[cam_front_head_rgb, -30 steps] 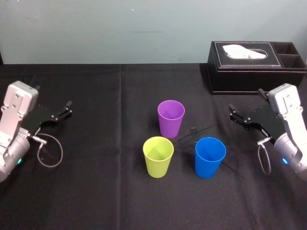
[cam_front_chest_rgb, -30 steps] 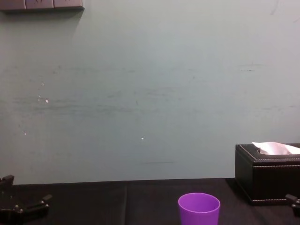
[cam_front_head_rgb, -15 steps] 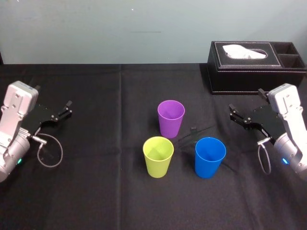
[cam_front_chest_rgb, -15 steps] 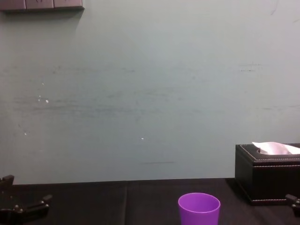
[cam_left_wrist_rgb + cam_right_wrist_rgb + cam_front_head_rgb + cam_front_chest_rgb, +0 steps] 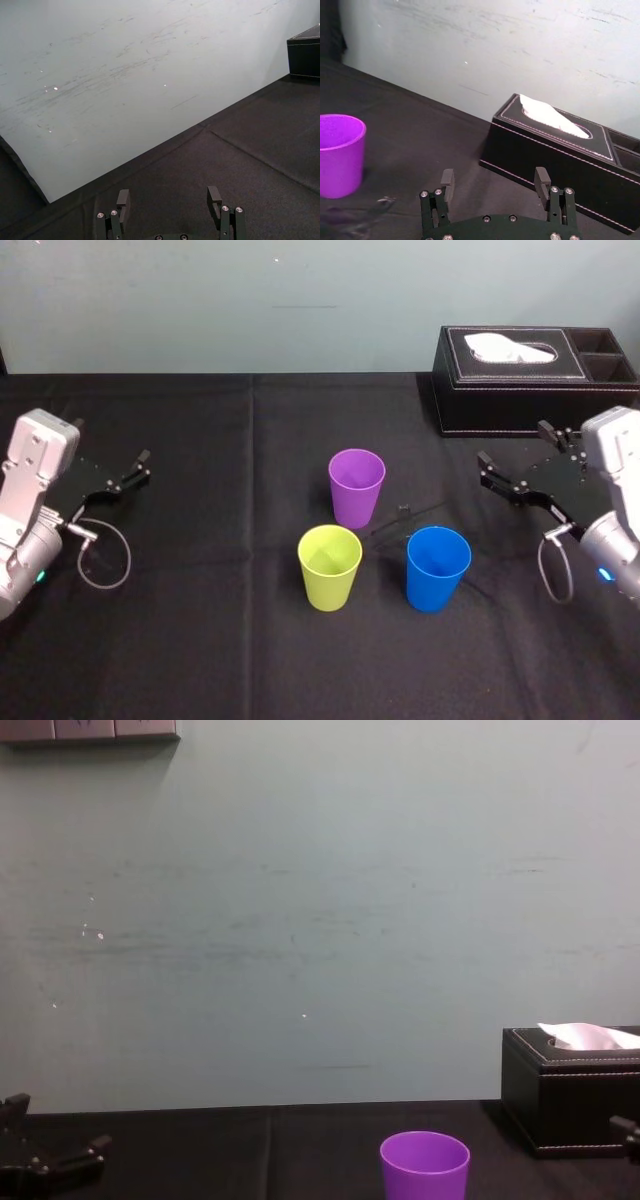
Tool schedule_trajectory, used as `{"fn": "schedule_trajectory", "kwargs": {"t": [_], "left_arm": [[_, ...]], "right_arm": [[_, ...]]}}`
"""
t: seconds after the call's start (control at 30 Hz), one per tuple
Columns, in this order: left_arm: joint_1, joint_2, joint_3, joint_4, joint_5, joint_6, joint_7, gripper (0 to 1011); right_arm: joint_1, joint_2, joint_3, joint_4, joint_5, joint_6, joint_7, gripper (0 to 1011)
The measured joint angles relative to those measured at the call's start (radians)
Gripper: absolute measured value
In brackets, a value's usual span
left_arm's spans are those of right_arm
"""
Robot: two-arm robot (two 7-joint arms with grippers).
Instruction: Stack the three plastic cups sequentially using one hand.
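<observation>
The purple cup [image 5: 425,1166] is standing open and gets narrower toward its base, so the blue cup will sink in almost to its rim when the robot lowers it.
Three cups stand upright and apart near the table's middle: the purple cup [image 5: 356,485] farthest back, the yellow-green cup [image 5: 330,565] front left, the blue cup [image 5: 438,566] front right. My right gripper [image 5: 515,445] hovers open to the right of the cups with nothing between its fingers. The right wrist view shows its fingers [image 5: 495,177] spread, with the purple cup [image 5: 337,155] off to one side. That cup's rim [image 5: 424,1165] also shows low in the chest view. My left gripper [image 5: 110,440] rests open at the table's far left, its fingers [image 5: 168,196] holding nothing.
A black tissue box [image 5: 535,375] with a white tissue sits at the back right, just behind my right gripper. A small thin dark object [image 5: 403,510] lies on the black cloth between the purple and blue cups. A pale wall closes the back.
My right arm has lifted slightly and drifted to the right, fingers still open. The cups and the left arm have not moved.
</observation>
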Motion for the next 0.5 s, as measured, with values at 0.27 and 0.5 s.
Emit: {"fn": "schedule_trajectory", "kwargs": {"t": [0.27, 0.5], "left_arm": [[0.0, 0.0, 0.0, 0.0, 0.0, 0.0, 0.0, 1011], [0.0, 0.0, 0.0, 0.0, 0.0, 0.0, 0.0, 1011]], "right_arm": [[-0.067, 0.047, 0.064, -0.063, 0.108, -0.015, 0.116, 1003], [-0.156, 0.112, 0.128, -0.135, 0.214, -0.036, 0.252, 1003]]}}
